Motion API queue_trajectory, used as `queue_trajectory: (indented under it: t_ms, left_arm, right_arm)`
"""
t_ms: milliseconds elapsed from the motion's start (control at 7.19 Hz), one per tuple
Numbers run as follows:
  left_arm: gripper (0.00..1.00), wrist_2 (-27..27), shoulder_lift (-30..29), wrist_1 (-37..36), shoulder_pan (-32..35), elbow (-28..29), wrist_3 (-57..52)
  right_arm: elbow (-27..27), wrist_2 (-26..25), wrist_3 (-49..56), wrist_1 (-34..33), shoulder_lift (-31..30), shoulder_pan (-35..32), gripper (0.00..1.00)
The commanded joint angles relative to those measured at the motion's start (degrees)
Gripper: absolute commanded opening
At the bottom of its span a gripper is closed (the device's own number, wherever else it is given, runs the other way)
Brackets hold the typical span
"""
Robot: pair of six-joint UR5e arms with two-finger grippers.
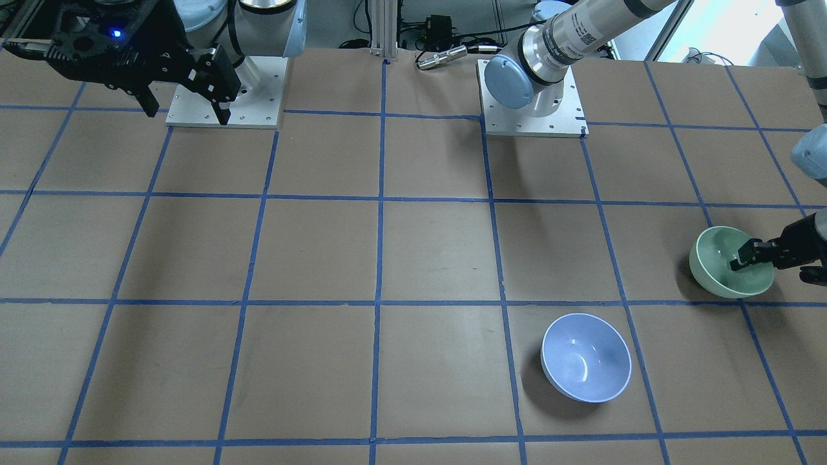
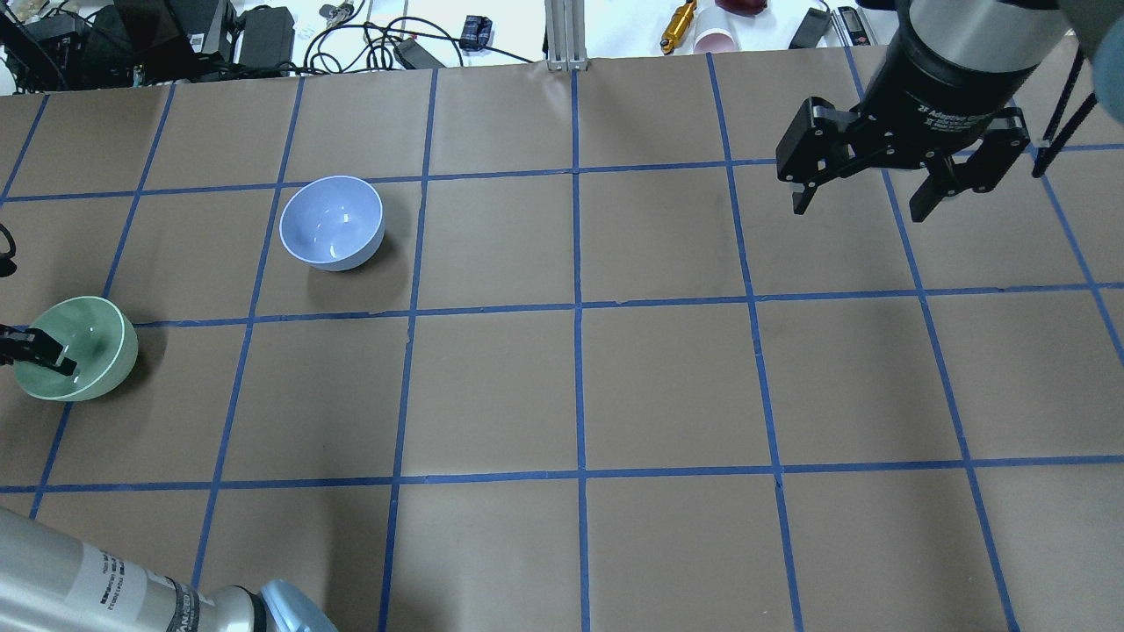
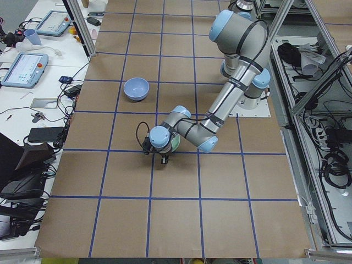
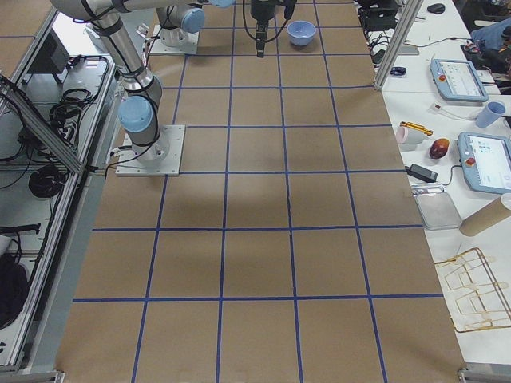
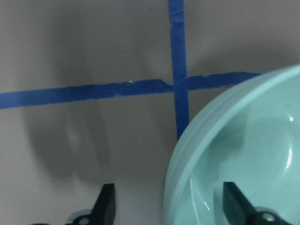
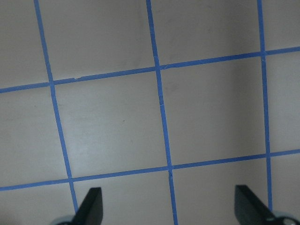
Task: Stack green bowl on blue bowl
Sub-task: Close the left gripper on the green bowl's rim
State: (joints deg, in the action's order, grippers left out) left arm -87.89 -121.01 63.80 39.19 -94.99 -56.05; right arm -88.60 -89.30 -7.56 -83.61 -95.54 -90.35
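The green bowl point(image 1: 714, 267) should sink in almost to its rim when I lower it, because the empty blue bowl point(image 1: 586, 358) has a similar width and round shape.
The green bowl point(image 1: 717, 265) sits well in from the table's edges on my left side; it also shows in the overhead view point(image 2: 88, 351). My left gripper point(image 1: 769, 266) is open and straddles its rim: in the left wrist view point(image 5: 169, 208) one finger point(image 5: 234, 204) is inside the bowl point(image 5: 243, 154) and the other is outside over the table. The bowl looks slightly tilted. The blue bowl point(image 1: 585, 358) stands upright and empty about one grid square away point(image 2: 332, 221). My right gripper point(image 2: 858, 211) is open and empty, held high over the table on my right side.
The table is brown paper with a blue tape grid point(image 2: 578, 307). Both arm bases sit on white plates point(image 1: 533, 116) at the robot side. Cables, a cup and tools lie beyond the far edge point(image 2: 702, 31). The left arm's forearm point(image 2: 105, 588) crosses the near left corner.
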Motion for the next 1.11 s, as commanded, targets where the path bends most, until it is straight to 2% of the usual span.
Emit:
queue_trajectory:
  t_ms: [0,139,974]
  left_arm:
    - [0.00,0.0,0.2,0.5,0.1,0.1,0.1]
    - [0.00,0.0,0.2,2.7,0.1,0.2,0.2]
    - [0.00,0.0,0.8,3.6,0.2,0.4,0.2]
  right_arm:
    - [-0.1,0.0,0.0,0.0,0.0,0.0,1.00]
    - [0.0,0.0,0.0,0.0,0.0,0.0,1.00]
    - [0.0,0.0,0.0,-0.1,0.0,0.0,1.00]
